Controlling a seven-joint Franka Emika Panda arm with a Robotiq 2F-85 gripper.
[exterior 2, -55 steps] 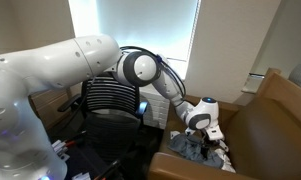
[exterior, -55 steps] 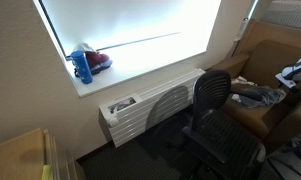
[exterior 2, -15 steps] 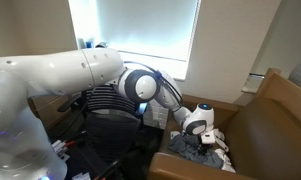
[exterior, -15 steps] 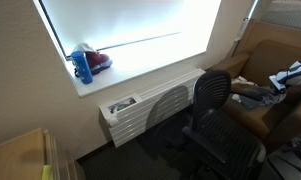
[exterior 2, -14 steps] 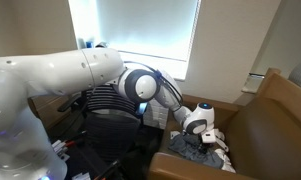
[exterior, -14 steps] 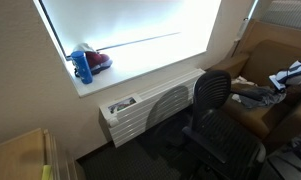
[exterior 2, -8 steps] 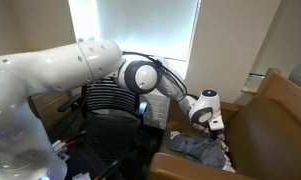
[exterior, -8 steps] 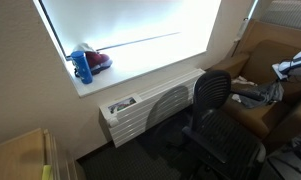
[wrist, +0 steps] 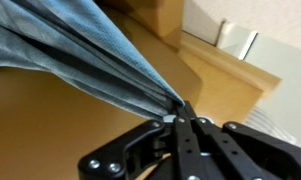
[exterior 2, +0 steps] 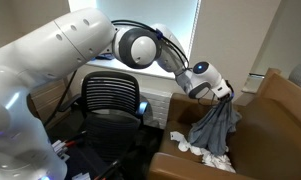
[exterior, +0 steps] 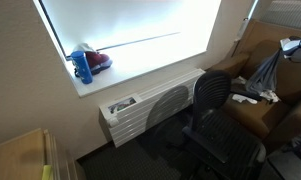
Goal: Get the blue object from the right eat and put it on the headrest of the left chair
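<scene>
The blue cloth's lower end (exterior 2: 212,147) is hanging down at the armchair seat, so my gripper needs to raise the cloth high before it swings back toward the black office chair's backrest (exterior 2: 111,77).
The blue object is a blue-grey cloth (exterior 2: 216,126). It hangs in long folds from my gripper (exterior 2: 223,95), which is shut on its top edge above the brown armchair (exterior 2: 273,125). In the wrist view the fingertips (wrist: 180,112) pinch the gathered cloth (wrist: 80,50) over the tan seat. In an exterior view the cloth (exterior: 265,70) dangles at the far right, above the armchair (exterior: 252,117). The black mesh office chair (exterior 2: 110,98) stands beside the armchair, its backrest top (exterior: 212,82) bare.
White items (exterior 2: 205,155) lie on the armchair seat under the cloth. A blue bottle (exterior: 83,66) and a red thing (exterior: 99,60) sit on the window sill. Below it is a white heater (exterior: 150,105). A cardboard box (exterior: 20,155) stands near the front.
My gripper shut on the cloth on the armchair seat, then rose; the cloth has left the seat and now hangs free below the gripper.
</scene>
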